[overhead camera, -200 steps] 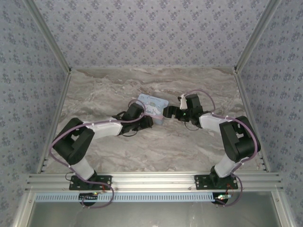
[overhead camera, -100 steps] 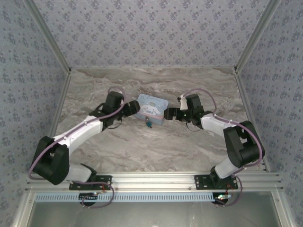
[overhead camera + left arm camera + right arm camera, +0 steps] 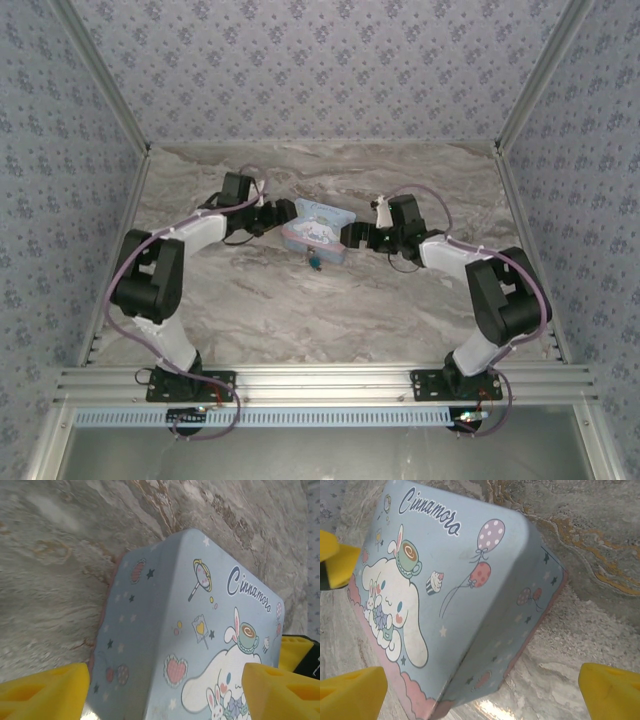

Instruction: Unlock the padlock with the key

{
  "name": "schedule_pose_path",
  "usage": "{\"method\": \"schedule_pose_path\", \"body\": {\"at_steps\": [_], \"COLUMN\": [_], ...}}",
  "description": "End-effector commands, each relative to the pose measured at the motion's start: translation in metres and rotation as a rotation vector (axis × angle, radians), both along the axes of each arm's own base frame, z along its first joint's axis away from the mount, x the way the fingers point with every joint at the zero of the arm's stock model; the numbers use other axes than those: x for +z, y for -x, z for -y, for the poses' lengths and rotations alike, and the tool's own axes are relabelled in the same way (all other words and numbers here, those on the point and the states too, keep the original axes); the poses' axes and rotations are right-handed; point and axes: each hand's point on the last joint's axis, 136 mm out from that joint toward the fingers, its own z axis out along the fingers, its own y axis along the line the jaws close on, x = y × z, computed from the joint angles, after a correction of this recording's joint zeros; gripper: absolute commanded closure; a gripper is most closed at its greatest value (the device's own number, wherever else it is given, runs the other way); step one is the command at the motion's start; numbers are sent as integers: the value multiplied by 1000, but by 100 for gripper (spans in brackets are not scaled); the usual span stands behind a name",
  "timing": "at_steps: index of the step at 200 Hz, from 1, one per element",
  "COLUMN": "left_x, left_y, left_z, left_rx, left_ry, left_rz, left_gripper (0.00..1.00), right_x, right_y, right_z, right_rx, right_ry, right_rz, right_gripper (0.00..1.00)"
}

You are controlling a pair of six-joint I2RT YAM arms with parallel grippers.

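Note:
The fingers of the robot's right gripper face the tin's end [image 3: 519, 617] while the padlock [image 3: 314, 262] sits at the tin's front, so that gripper should back off and come round to grip the padlock.
The tiny teal padlock [image 3: 316, 262] hangs from the front clasp of the light blue cartoon tin [image 3: 318, 228]. I cannot make out the key. My left gripper [image 3: 282, 218] is at the tin's left end, open. In the left wrist view its yellow fingertips [image 3: 45, 690] stand wide apart with the tin [image 3: 200, 630] between them. My right gripper [image 3: 350, 237] is at the tin's right end, also open. The right wrist view has the tin's corner [image 3: 470, 610] between its spread yellow fingers [image 3: 612, 690].
The marble tabletop [image 3: 300, 310] spreads in front of the tin. Patterned walls with metal corner rails close in the left [image 3: 120, 250], right and back sides. The opposite gripper's yellow finger [image 3: 335, 560] shows at the left edge of the right wrist view.
My left arm swung from the tin's near side round to its left end, uncovering the padlock. My right gripper edged left, closer to the tin.

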Motion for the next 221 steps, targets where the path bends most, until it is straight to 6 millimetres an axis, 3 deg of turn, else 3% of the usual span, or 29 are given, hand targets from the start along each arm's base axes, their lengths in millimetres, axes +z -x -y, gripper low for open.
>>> {"method": "schedule_pose_path", "body": {"at_steps": [1,48,134,137,146,181,207,218,221], "left_x": [16,17,13,12,12,6,6,8,10], "left_y": [-4,10,49,51,55,69,75,76,76], "left_z": [20,33,26,26,24,16,8,2,1], "left_rx": [-82,-140,-100,-98,-90,-32,12,34,38], "left_ry": [80,101,59,57,46,29,21,4,0], "left_rz": [42,37,12,10,11,0,10,23,29], "left_gripper": [23,28,30,30,30,30,29,28,28], "right_x": [9,11,10,19,20,22,28,41,32], "right_y": [-10,-21,-29,-36,-40,-56,-65,-67,-59], "right_z": [-8,-23,-59,-63,-63,-48,-18,-8,-2], "right_rx": [9,93,274,277,273,209,113,82,79], "right_ry": [-38,-36,-19,-25,-18,38,163,203,224], "right_rz": [0,-1,19,46,53,91,148,193,173], "right_gripper": [0,0,1,1,1,0,0,0,0]}}
